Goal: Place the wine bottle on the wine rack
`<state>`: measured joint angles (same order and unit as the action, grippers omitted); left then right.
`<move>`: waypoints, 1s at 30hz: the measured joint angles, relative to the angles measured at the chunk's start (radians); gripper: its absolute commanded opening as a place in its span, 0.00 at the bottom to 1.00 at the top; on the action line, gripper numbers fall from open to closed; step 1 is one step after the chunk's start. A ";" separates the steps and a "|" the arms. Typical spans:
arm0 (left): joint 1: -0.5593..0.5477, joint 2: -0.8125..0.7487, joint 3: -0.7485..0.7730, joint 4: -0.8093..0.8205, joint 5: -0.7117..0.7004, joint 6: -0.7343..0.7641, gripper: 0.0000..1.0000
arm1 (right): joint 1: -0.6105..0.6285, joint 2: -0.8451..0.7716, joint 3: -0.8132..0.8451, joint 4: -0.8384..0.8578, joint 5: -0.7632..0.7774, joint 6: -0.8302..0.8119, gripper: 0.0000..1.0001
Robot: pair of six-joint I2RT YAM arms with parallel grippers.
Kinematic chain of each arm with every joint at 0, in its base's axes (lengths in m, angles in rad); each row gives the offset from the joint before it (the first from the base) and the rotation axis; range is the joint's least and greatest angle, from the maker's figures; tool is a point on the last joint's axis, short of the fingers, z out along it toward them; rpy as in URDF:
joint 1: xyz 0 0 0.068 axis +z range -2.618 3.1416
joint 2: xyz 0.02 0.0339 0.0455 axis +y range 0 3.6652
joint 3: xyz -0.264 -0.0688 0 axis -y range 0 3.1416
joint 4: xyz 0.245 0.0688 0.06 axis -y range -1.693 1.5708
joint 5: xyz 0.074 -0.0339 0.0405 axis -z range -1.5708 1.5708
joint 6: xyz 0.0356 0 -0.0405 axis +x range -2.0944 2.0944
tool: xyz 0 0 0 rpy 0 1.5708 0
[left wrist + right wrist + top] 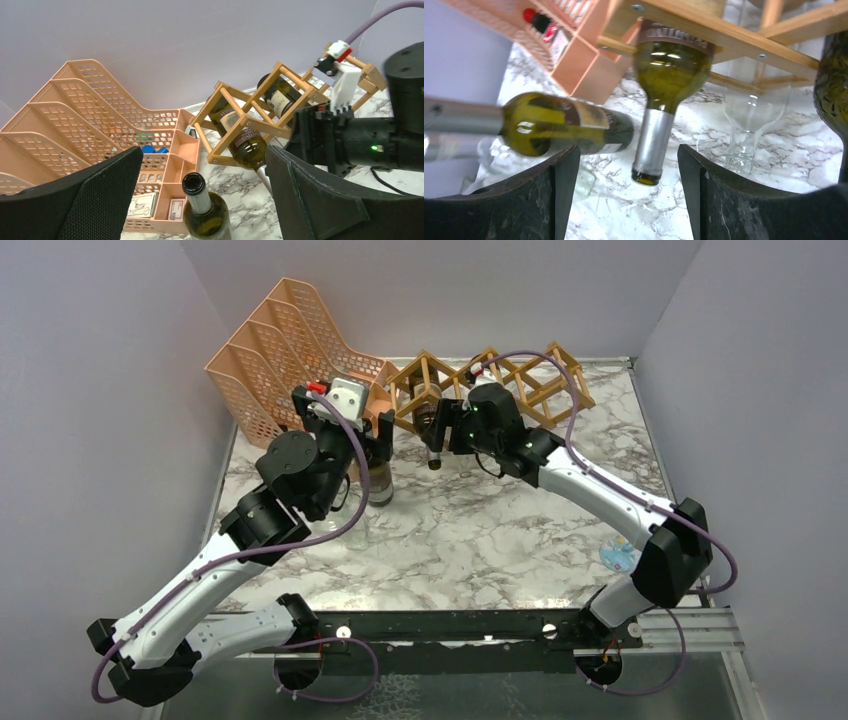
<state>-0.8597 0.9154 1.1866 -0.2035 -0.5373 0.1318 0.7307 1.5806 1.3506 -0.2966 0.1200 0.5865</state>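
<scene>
The upright green bottle's neck [201, 203] is clear of the rack, so the robot's open right gripper should keep moving toward that neck and close below its opening [194, 183].
The wooden wine rack [520, 380] stands at the back of the marble table. A dark green wine bottle [669, 70] lies in its left cell [235, 127], its silver-foiled neck [434, 454] sticking out toward me. My right gripper [629, 170] is open, its fingers above that neck and not touching it. A second green bottle [205, 212] stands upright and uncorked on the table. My left gripper [204, 165] hangs open just above its mouth, a finger on each side, apart from the glass.
A peach perforated file organizer [285, 350] stands at the back left, close to the left gripper. More bottles [277, 97] fill other rack cells. A clear glass [749, 125] shows beyond the rack. A small coloured item [618, 557] lies near the right arm.
</scene>
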 measured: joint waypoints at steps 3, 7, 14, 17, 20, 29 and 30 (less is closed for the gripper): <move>0.000 -0.013 0.000 0.006 -0.005 0.000 0.99 | 0.000 -0.068 -0.058 0.079 -0.070 -0.084 0.73; 0.000 -0.037 -0.004 0.033 -0.011 -0.002 0.99 | 0.012 -0.109 -0.088 0.191 -0.175 -0.191 0.73; 0.000 -0.072 -0.018 0.068 -0.040 -0.010 0.99 | 0.130 -0.024 0.007 0.284 -0.238 -0.353 0.73; 0.000 -0.093 -0.030 0.082 -0.064 -0.013 0.99 | 0.170 0.041 0.061 0.301 -0.239 -0.393 0.73; 0.000 -0.117 -0.047 0.101 -0.087 -0.015 0.99 | 0.189 0.112 0.120 0.305 -0.237 -0.418 0.72; 0.000 -0.137 -0.056 0.129 -0.124 -0.016 0.99 | 0.192 0.239 0.206 0.333 -0.209 -0.474 0.50; 0.000 -0.137 -0.056 0.128 -0.125 -0.016 0.99 | 0.192 0.241 0.206 0.342 -0.211 -0.486 0.46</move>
<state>-0.8597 0.7788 1.1301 -0.0753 -0.6624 0.1162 0.9226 1.8214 1.5562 0.0456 -0.0906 0.1005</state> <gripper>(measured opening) 0.990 0.563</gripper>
